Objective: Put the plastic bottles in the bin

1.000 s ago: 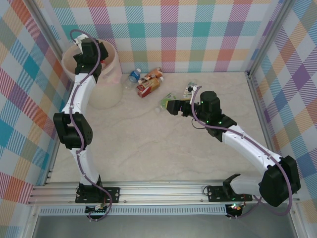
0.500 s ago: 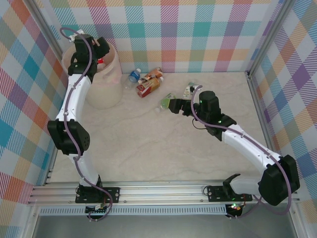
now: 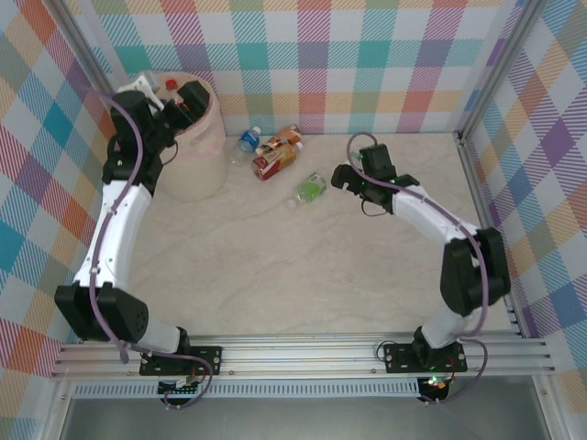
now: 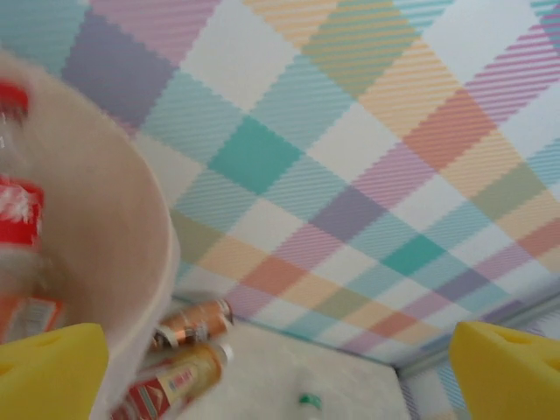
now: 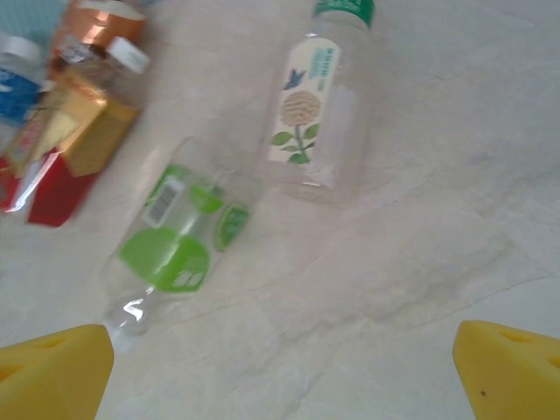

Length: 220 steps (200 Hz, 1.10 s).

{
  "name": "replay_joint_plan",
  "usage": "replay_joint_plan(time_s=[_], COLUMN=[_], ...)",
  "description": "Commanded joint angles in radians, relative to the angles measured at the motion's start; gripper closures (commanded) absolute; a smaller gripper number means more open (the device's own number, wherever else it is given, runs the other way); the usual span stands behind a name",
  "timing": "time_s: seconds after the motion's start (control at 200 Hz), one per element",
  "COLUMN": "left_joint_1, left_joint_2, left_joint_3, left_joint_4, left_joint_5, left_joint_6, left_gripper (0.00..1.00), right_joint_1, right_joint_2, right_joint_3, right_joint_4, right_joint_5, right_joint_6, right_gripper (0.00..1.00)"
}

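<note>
My gripper will make the green-label bottle swivel when it lifts the flower-label bottle, because the base (image 5: 229, 166) of the green-label bottle (image 5: 178, 232) sits close against the flower-label bottle.
The pale bin (image 3: 194, 156) stands at the far left, with a red-capped bottle (image 3: 170, 85) showing inside. My left gripper (image 3: 188, 99) hangs open over its rim, holding nothing. In the left wrist view the bin wall (image 4: 122, 254) is at left, with a red-label bottle (image 4: 17, 210) inside. Beyond it lie two brown bottles (image 4: 197, 322). My right gripper (image 3: 341, 177) is open, just right of a green-label bottle (image 3: 312, 188). The right wrist view shows that green-label bottle (image 5: 175, 254) at lower left, a flower-label bottle (image 5: 315, 114) beside it and brown bottles (image 5: 87, 122) further left.
A white-capped, blue-label bottle (image 3: 248, 139) and two brown-orange bottles (image 3: 278, 151) lie on the marble table (image 3: 293, 266) right of the bin, near the checked back wall (image 3: 367, 73). Metal frame posts (image 3: 481, 197) run along the right side.
The left arm has swung left over the bin, its gripper still open. The right arm has drawn back to the right, away from the green-label bottle, which lies uncovered.
</note>
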Motion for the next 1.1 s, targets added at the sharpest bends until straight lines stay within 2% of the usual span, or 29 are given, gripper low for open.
replay_joint_plan(time_s=[0.0,0.09,0.215,0.365,0.485,0.605,0.725,0.92,1.095], left_joint_1=[-0.046,-0.065,-0.074,-0.075,-0.075,-0.075,-0.075,-0.076,-0.075], left_joint_2=[-0.105,-0.165,-0.221,-0.280,-0.308,-0.305,-0.284,-0.266,-0.260], left_joint_3=[-0.181,-0.276,-0.334,-0.387,-0.425,-0.434,-0.417,-0.410,-0.409], left_joint_4=[0.118,0.116,0.015,-0.096,-0.122,-0.122,-0.123,-0.120,-0.120], left_joint_5=[0.024,0.023,0.002,-0.081,-0.123,-0.123,-0.099,-0.084,-0.058], left_joint_6=[-0.111,-0.147,-0.140,-0.095,-0.092,-0.090,-0.077,-0.064,-0.055], left_gripper=[0.00,0.00,0.00,0.00,0.00,0.00,0.00,0.00,0.00], right_joint_1=[-0.015,-0.015,-0.016,-0.020,-0.021,-0.021,-0.021,-0.024,-0.030], right_joint_2=[0.114,0.220,0.354,0.505,0.590,0.628,0.649,0.628,0.583], right_joint_3=[0.137,0.237,0.356,0.534,0.636,0.671,0.678,0.603,0.531], right_joint_4=[-0.081,-0.119,-0.139,-0.216,-0.276,-0.288,-0.293,-0.225,-0.165], right_joint_5=[0.036,0.071,0.109,0.121,0.157,0.167,0.189,0.192,0.182], right_joint_6=[0.017,0.021,0.008,-0.023,-0.012,-0.007,-0.002,-0.018,-0.034], right_gripper=[0.00,0.02,0.05,0.07,0.10,0.15,0.16,0.27,0.33])
